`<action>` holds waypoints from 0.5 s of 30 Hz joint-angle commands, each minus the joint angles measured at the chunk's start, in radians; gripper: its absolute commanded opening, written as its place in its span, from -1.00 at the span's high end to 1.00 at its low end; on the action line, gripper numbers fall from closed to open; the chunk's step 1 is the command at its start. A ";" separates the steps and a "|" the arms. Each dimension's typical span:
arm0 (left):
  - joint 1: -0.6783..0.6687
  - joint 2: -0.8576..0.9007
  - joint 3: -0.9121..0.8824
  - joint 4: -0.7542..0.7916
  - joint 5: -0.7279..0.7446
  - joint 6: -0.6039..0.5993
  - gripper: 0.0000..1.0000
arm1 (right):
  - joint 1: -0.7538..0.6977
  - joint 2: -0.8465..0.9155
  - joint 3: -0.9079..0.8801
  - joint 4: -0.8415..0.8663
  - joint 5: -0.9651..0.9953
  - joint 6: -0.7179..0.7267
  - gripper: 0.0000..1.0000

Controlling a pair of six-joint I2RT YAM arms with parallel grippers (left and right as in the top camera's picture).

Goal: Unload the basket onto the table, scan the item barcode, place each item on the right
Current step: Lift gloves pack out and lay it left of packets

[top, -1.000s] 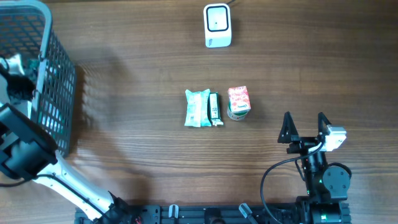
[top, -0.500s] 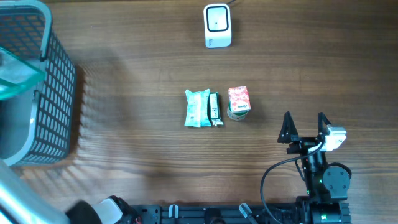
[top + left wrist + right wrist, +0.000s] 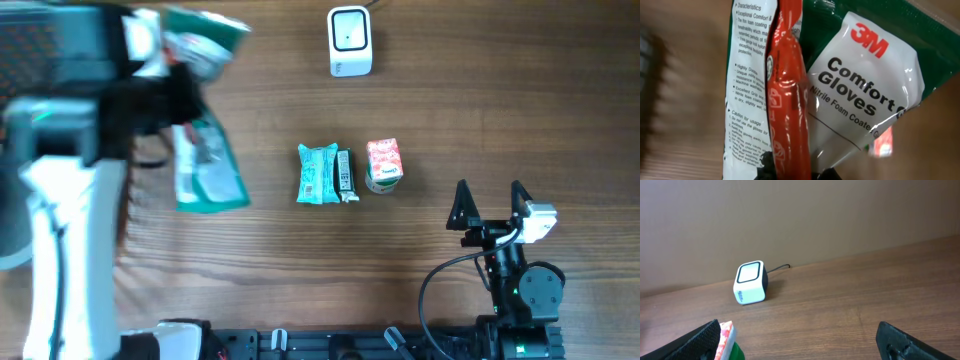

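Note:
The red strip [image 3: 787, 90] is pinched against the glove packet, and there is open space [image 3: 272, 182] beside the teal packet. My left gripper keeps going there and lets go of the glove packet.
My left gripper [image 3: 178, 100] is shut on a green and white packet of 3M Comfort Gloves [image 3: 207, 168], which hangs blurred above the table's left side. In the left wrist view the glove packet [image 3: 860, 75] fills the frame, and its red folded strip runs down between my left gripper's [image 3: 790, 172] dark fingertips. No barcode shows on the faces in view. The white scanner [image 3: 350, 41] stands at the back middle and appears as the scanner [image 3: 750, 282] in the right wrist view. My right gripper [image 3: 490, 195] rests open and empty at the front right, seen also as the right gripper [image 3: 802, 339].
A teal packet [image 3: 318, 174], a dark bar [image 3: 344, 173] and a red carton [image 3: 383, 164] lie side by side mid-table. The carton [image 3: 726, 335] sits by my right gripper's left finger. The grey basket [image 3: 8, 225] at far left is mostly hidden behind the left arm.
The left arm has swung up from the basket and to the right, carrying the glove packet out over the table. The right arm has not moved.

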 commanded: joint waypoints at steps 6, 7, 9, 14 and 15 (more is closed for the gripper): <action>-0.229 0.150 -0.406 0.287 -0.048 -0.155 0.92 | 0.008 -0.008 -0.001 0.003 0.002 0.003 -0.99; -0.233 0.168 -0.444 0.337 -0.048 -0.181 0.92 | 0.008 -0.008 -0.001 0.003 0.002 0.003 -0.99; -0.233 0.193 -0.488 0.398 -0.048 -0.207 0.92 | 0.008 -0.008 -0.001 0.003 0.002 0.003 -0.99; -0.233 0.241 -0.545 0.509 -0.049 -0.208 0.92 | 0.008 -0.008 -0.001 0.003 0.002 0.003 -0.99; -0.233 0.248 -0.547 0.518 -0.050 -0.208 0.92 | 0.008 -0.008 -0.001 0.003 0.002 0.003 -0.99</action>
